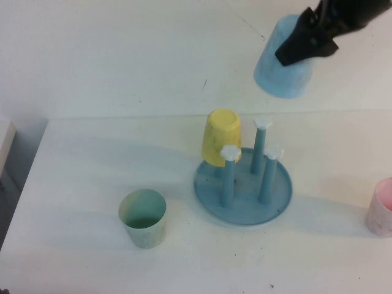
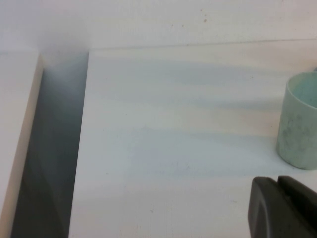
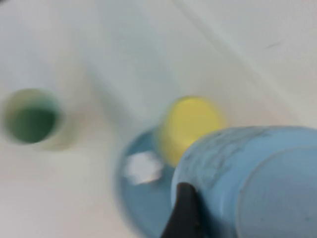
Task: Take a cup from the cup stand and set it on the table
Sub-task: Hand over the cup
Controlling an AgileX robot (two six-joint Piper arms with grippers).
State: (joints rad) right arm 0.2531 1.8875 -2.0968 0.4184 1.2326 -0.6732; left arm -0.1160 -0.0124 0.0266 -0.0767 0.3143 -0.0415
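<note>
My right gripper is holding the light blue cup opening-down near its base (image 1: pixel 288 26). I should tip the cup level and let my left gripper take its opening end (image 1: pixel 279 87).
The light blue cup (image 1: pixel 283 67) hangs mouth-down and tilted, high above the table (image 1: pixel 92 159), up and to the right of the cup stand (image 1: pixel 243 187). My right gripper (image 1: pixel 306 43) is shut on it across its upper part. In the right wrist view the cup (image 3: pixel 247 178) fills the near corner, with one dark finger (image 3: pixel 184 213) pressed on its side. The stand's three white-tipped pegs are bare; a yellow cup (image 1: pixel 221 136) sits upside down on a fourth. My left gripper (image 2: pixel 277 191) is shut and holds nothing, off by the table's front left corner, away from the pale green cup (image 2: pixel 299 121).
A pale green cup (image 1: pixel 143 217) stands upright on the table left of the stand. A pink cup (image 1: pixel 383 207) sits at the right edge. A dark gap (image 2: pixel 54 148) runs along the table's left side, next to another white surface.
</note>
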